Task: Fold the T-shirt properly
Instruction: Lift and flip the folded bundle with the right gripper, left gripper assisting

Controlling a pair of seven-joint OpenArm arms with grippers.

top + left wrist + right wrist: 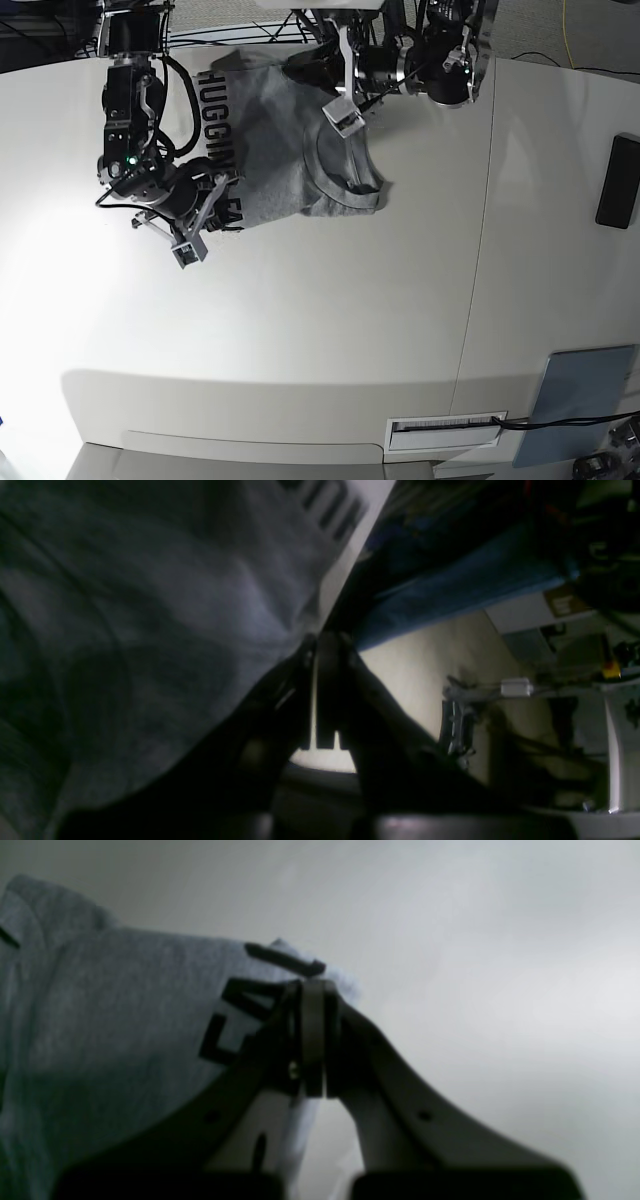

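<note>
The T-shirt is lying crosswise at the table's edge (250, 62) nearest my base. Next, my left gripper swings the T-shirt's end outward toward the table's middle (335, 240) to turn the T-shirt square.
The light grey T-shirt (285, 150) lies bunched at the table's edge nearest my base, its neck opening (345, 180) facing right and black lettering (225, 150) along its left side. My right gripper (222, 197) is shut on the shirt's lettered corner; the right wrist view shows the jaws (312, 990) pinching cloth (110, 1005) beside the letters "FA". My left gripper (300, 63) is shut on the shirt's edge nearest my base; in the left wrist view the jaws (320, 642) hold the cloth (150, 605) by the table edge.
A black flat object (617, 182) lies at the right edge. A blue-grey panel (580, 392) and a label strip (445, 430) sit at the front right. A seam (480, 250) runs down the table. Cables and floor show beyond the table's edge (440, 680) nearest my base.
</note>
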